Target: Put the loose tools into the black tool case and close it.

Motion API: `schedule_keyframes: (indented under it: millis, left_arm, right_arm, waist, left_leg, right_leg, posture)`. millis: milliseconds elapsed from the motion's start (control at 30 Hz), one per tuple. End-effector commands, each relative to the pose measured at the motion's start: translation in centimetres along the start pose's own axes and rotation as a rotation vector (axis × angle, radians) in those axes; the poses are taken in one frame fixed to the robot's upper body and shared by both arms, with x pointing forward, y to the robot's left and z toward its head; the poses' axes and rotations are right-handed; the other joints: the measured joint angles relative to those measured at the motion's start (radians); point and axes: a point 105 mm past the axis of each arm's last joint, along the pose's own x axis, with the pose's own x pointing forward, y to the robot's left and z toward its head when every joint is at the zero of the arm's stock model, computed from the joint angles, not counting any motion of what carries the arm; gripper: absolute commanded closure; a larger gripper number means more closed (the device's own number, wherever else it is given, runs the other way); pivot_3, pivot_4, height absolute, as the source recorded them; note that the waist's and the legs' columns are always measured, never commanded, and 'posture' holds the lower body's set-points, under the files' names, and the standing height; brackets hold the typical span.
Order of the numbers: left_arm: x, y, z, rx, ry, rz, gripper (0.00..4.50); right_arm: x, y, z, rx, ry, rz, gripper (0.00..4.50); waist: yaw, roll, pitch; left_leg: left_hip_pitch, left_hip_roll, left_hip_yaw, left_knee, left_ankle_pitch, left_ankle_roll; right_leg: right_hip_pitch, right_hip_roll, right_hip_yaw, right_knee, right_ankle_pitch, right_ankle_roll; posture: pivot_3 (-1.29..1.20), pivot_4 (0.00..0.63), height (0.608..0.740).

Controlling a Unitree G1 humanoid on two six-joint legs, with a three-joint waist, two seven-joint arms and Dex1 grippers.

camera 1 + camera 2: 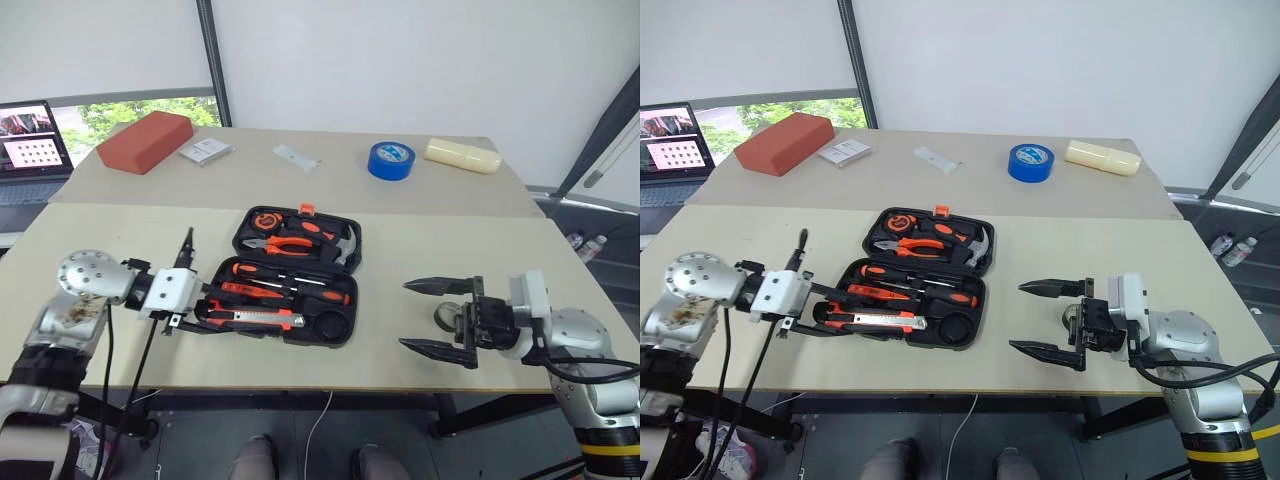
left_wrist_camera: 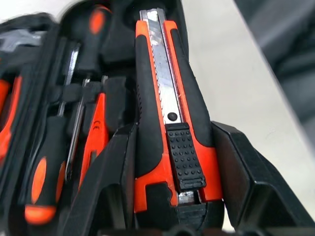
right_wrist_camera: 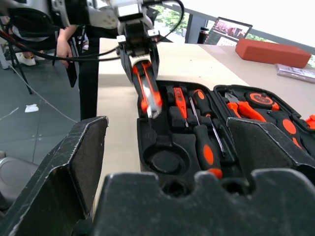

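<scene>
Next, I let go of the utility knife and push the knife's handle (image 2: 183, 158) down with closed fingers, because the knife slants over its hollow in the case with its handle end high in my left gripper.
The black tool case (image 1: 351, 316) lies open flat on the near table. Its far half holds pliers (image 1: 285, 240) and a hammer. Two orange-and-black screwdrivers (image 1: 285, 272) sit in the near half, with a small orange one (image 3: 178, 101) beside them. A round recess (image 1: 328, 325) at the near right is empty. My left gripper (image 1: 213, 314) is shut on the orange-and-black utility knife (image 1: 262, 319) (image 2: 167, 98), holding it along the case's front edge. Whether the knife rests in its recess I cannot tell. My right gripper (image 1: 404, 315) stands open, right of the case, fingers pointing at it.
On the far table lie a blue tape roll (image 1: 390, 160), a red block (image 1: 145, 141), a cream block (image 1: 462, 155), a white packet (image 1: 205, 151) and a small white strip (image 1: 296, 157). A laptop (image 1: 30, 140) stands at the far left. A person's hand (image 3: 64, 46) hangs beyond the table's left end.
</scene>
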Motion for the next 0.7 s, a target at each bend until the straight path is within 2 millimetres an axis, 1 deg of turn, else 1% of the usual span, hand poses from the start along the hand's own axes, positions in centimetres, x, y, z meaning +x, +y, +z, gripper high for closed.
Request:
schedule_keyframes:
  millis: [33, 267, 333, 433, 500, 533, 567, 633, 667, 700]
  left_arm:
    - [0.3, 1.0, -0.6, 0.060, 0.048, -0.015, 2.72]
    - [1.3, 1.4, -1.2, 0.066, 0.053, -0.022, 2.72]
    - [1.1, 1.4, -1.8, 0.047, 0.089, -0.028, 2.72]
    - [0.9, 1.1, -2.0, 0.009, 0.085, -0.046, 2.72]
    - [1.0, 1.1, -1.7, -0.013, 0.057, -0.043, 1.71]
    - [0.9, 1.4, -1.2, -0.010, 0.013, -0.018, 1.57]
    - [0.8, 1.8, -0.7, -0.015, -0.030, 0.012, 1.11]
    - [0.3, 2.6, 0.1, -0.027, -0.100, 0.069, 0.40]
    - [-0.4, 3.2, 0.4, -0.056, -0.138, 0.109, 0.12]
    - [-0.9, 3.4, 0.6, -0.075, -0.165, 0.134, 0.12]
  right_arm:
    - [-0.4, 0.2, 1.0, -0.045, -0.003, -0.015, 0.00]
    - [-0.5, 0.9, 0.9, -0.034, 0.000, -0.030, 0.00]
    - [-0.5, 0.9, 0.9, -0.034, 0.001, -0.032, 0.00]
    - [-0.6, 0.9, 0.9, -0.033, 0.002, -0.038, 0.00]
    - [-0.6, 0.8, 0.8, -0.031, 0.003, -0.041, 0.00]
    - [-0.6, 0.8, 0.8, -0.029, 0.004, -0.043, 0.00]
    - [-0.6, 0.7, 0.7, -0.028, 0.004, -0.046, 0.00]
    - [-0.7, 0.6, 0.6, -0.026, 0.007, -0.052, 0.00]
    - [-1.0, 0.4, 0.5, -0.020, 0.013, -0.063, 0.00]
    - [-1.2, 0.3, 0.5, -0.017, 0.017, -0.072, 0.00]
  waist:
    - [-0.001, 0.000, 0.000]
    - [-0.006, 0.000, 0.000]
    - [-0.006, 0.000, 0.000]
    - [-0.007, 0.000, 0.000]
    - [-0.008, 0.000, 0.000]
    - [-0.008, 0.000, 0.000]
    - [-0.009, 0.000, 0.000]
    - [-0.009, 0.000, 0.000]
    - [-0.008, 0.000, 0.000]
    - [-0.007, 0.000, 0.000]
  left_leg:
    - [0.000, 0.000, 0.000, 0.001, 0.000, 0.000]
    - [0.000, 0.000, -0.001, 0.002, 0.000, 0.000]
    - [0.000, 0.000, -0.001, 0.003, 0.000, 0.000]
    - [0.000, 0.000, -0.001, 0.003, 0.000, 0.000]
    - [0.001, 0.000, -0.001, 0.003, 0.000, 0.000]
    - [0.001, 0.000, -0.001, 0.003, 0.000, 0.001]
    - [0.001, 0.000, -0.001, 0.004, 0.000, 0.001]
    - [0.001, 0.000, -0.001, 0.004, 0.000, 0.001]
    - [0.001, 0.000, -0.001, 0.004, 0.000, 0.001]
    - [0.001, 0.000, -0.001, 0.004, 0.000, 0.001]
  right_leg:
    - [0.000, 0.000, 0.000, 0.000, 0.000, 0.000]
    - [0.001, 0.000, 0.000, 0.001, 0.000, 0.000]
    - [0.001, 0.000, 0.000, 0.001, 0.000, 0.000]
    - [0.002, 0.000, 0.000, 0.001, 0.000, 0.001]
    - [0.002, 0.001, 0.000, 0.002, 0.000, 0.001]
    - [0.002, 0.001, 0.000, 0.002, 0.000, 0.001]
    - [0.002, 0.001, 0.000, 0.002, 0.000, 0.001]
    - [0.002, 0.001, 0.001, 0.003, 0.000, 0.001]
    - [0.002, 0.001, 0.000, 0.002, 0.000, 0.001]
    - [0.002, 0.001, 0.000, 0.002, 0.000, 0.001]
  posture:
    - [0.00, 0.150, 0.740]
    - [0.00, 0.150, 0.740]
    - [0.00, 0.150, 0.740]
    - [0.00, 0.150, 0.740]
    - [0.00, 0.150, 0.740]
    - [0.00, 0.150, 0.740]
    - [0.00, 0.150, 0.740]
    - [0.00, 0.150, 0.740]
    - [0.00, 0.150, 0.740]
    - [0.00, 0.150, 0.740]
